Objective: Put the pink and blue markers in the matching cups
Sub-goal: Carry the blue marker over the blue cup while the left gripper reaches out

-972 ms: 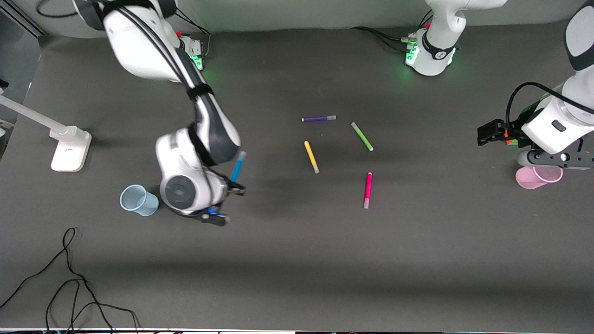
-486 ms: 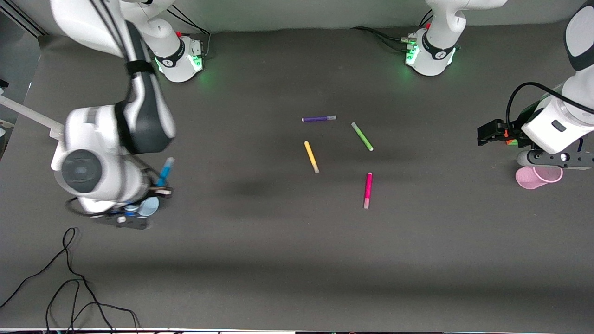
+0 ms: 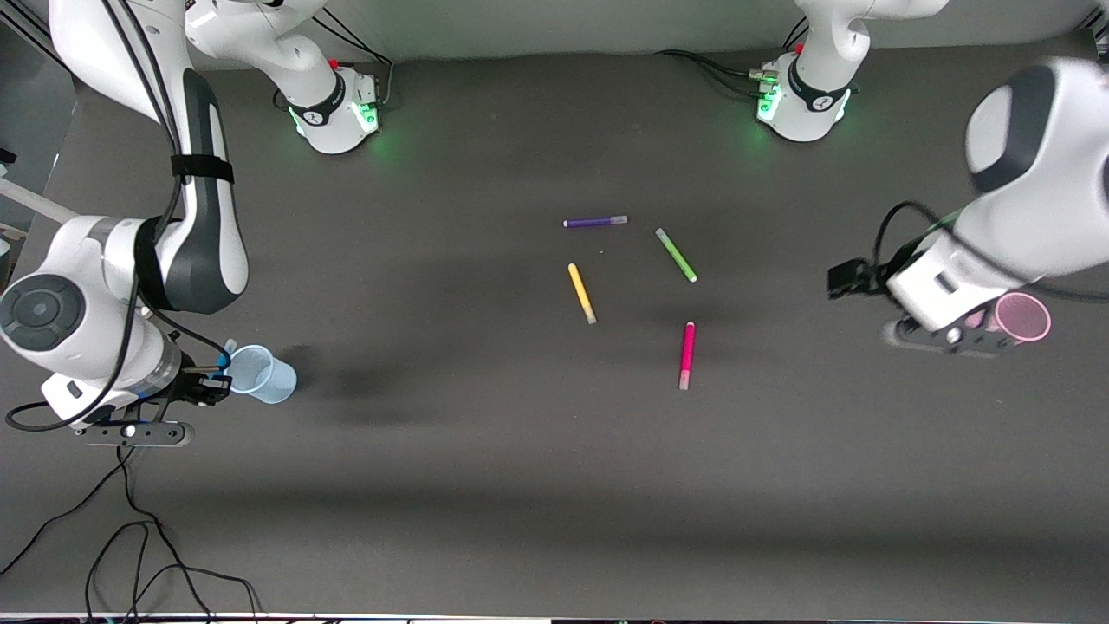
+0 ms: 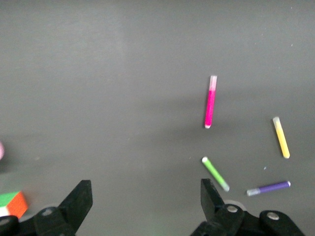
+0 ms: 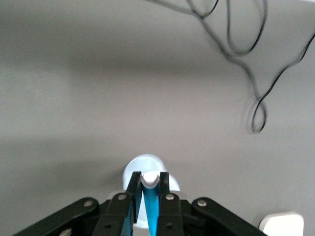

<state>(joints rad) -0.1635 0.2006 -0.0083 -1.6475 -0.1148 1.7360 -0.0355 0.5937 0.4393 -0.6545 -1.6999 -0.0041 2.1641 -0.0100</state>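
The pink marker [image 3: 687, 355] is much narrower than the pink cup's opening [image 3: 1022, 317], so it will fall in and lean to one side when I let it go.
My right gripper [image 3: 208, 381] is shut on the blue marker [image 3: 227, 354] and holds it upright over the rim of the pale blue cup [image 3: 260, 374]. In the right wrist view the marker [image 5: 151, 206], pale end up, sits between the fingers [image 5: 134, 184], with the cup [image 5: 142, 162] just below. The pink marker [image 3: 686, 354] lies flat mid-table and also shows in the left wrist view [image 4: 210, 103]. My left gripper [image 3: 949, 334] is open and empty [image 4: 145, 189], in the air beside the pink cup [image 3: 1021, 316].
A yellow pen [image 3: 581, 293], a green pen [image 3: 676, 255] and a purple pen [image 3: 595, 222] lie farther from the front camera than the pink marker. Black cables [image 3: 130, 537] trail near the front edge at the right arm's end.
My right arm has swung the blue marker toward its end of the table, to over the blue cup. My left arm has shifted off the pink cup toward the table's middle.
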